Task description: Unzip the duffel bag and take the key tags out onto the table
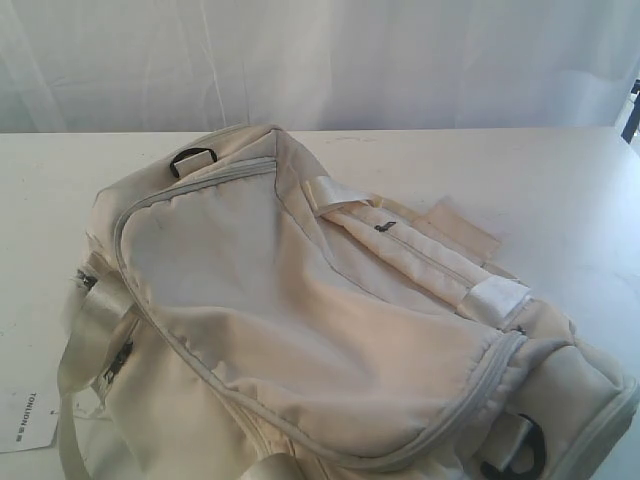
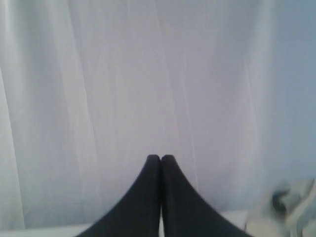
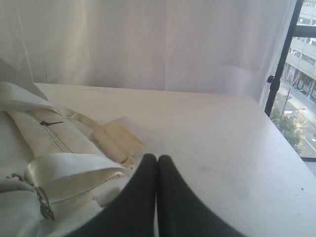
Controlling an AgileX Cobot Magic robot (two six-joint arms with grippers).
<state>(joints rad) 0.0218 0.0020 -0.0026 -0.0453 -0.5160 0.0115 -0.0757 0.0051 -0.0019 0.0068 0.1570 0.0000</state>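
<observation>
The duffel bag (image 1: 300,290) is lying crooked across the table, so my left gripper should grab its far end (image 1: 180,172) and help my right gripper turn it square before unzipping.
The cream-white duffel bag (image 1: 300,320) lies across the white table (image 1: 560,190), its grey-piped zipper (image 1: 180,345) closed all round the top panel. Satin straps (image 1: 400,250) cross its right side, and black D-rings (image 1: 192,158) show at both ends. No key tags are visible; the bag hides its contents. Neither arm appears in the exterior view. My left gripper (image 2: 161,157) is shut on nothing, facing the curtain, with a corner of the bag (image 2: 286,207) off to one side. My right gripper (image 3: 157,157) is also shut and empty, hovering beside the bag's strap (image 3: 69,168) and flap (image 3: 118,138).
A white curtain (image 1: 320,60) hangs behind the table. A paper hang tag (image 1: 28,420) lies at the bag's near left end. A black window frame (image 3: 281,59) stands past the table's far right edge. Bare tabletop (image 3: 222,148) stretches beyond the right gripper.
</observation>
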